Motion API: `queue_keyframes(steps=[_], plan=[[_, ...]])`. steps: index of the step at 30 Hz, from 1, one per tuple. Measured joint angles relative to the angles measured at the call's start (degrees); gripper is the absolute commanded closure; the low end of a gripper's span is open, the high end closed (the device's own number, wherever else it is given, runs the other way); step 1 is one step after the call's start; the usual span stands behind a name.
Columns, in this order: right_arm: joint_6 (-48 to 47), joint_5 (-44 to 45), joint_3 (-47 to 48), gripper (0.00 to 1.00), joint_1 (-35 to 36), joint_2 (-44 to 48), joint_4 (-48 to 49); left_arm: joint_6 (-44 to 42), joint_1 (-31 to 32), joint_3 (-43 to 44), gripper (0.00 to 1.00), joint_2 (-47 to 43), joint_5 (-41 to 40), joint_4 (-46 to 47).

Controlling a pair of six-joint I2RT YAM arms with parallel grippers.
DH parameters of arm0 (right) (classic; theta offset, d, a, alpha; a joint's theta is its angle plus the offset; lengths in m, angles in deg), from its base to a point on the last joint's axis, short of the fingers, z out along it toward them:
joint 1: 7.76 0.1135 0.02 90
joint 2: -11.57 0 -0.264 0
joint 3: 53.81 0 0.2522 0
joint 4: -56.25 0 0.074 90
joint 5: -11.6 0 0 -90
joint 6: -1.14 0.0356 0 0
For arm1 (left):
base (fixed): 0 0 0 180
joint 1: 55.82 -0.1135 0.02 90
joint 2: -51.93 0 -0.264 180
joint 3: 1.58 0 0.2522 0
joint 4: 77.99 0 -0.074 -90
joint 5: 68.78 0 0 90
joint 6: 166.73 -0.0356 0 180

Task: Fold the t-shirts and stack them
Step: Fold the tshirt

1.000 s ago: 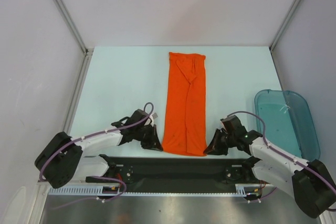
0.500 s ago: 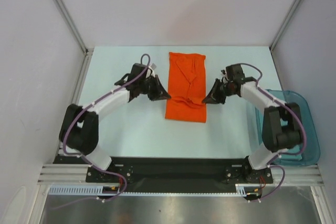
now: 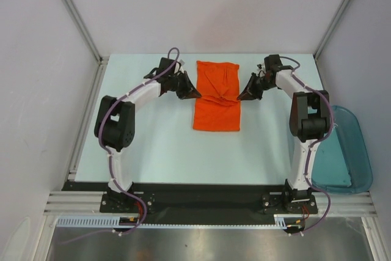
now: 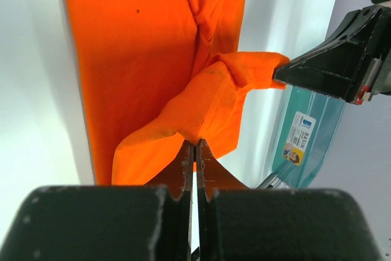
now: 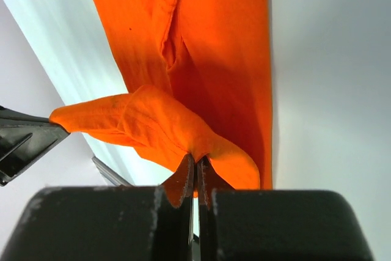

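The orange t-shirt's lifted edge [image 3: 220, 100] sags between my grippers, so my left gripper and my right gripper should lay it down, open, then smooth it toward the t-shirt's near fold [image 3: 217, 129].
One bright orange t-shirt [image 3: 217, 97], folded to a narrow strip, lies on the table's far middle with its near end lifted and carried over the rest. My left gripper [image 3: 194, 95] is shut on the left corner of that lifted edge [image 4: 201, 114]. My right gripper [image 3: 241, 96] is shut on the right corner [image 5: 165, 126]. Both hold the edge a little above the flat lower layer [image 4: 134, 47], which also shows in the right wrist view [image 5: 226, 47]. In each wrist view the other gripper's fingers show pinching the far corner.
A translucent teal plastic bin [image 3: 342, 151] stands at the right edge of the table; it also shows in the left wrist view [image 4: 305, 132]. Pale walls close in the table at the back and sides. Bare tabletop [image 3: 183, 157] lies in front of the shirt.
Both grippers have carried the shirt's near edge from the table's front toward the back, doubling the long strip over itself. The arms are stretched much farther out.
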Motion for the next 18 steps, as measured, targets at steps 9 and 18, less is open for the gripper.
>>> queue_keyframes(steps=[9, 18], plan=[[-1.33, -3.23, 5.40, 1.00, -0.98, -5.90, -2.27, 0.83, -1.01, 2.84, 1.00, 3.17, 0.15, -0.09], [-1.31, -5.31, 7.28, 0.90, -1.75, -7.89, -2.78, 1.53, -1.77, 5.22, 0.86, 8.24, 2.34, -0.57]])
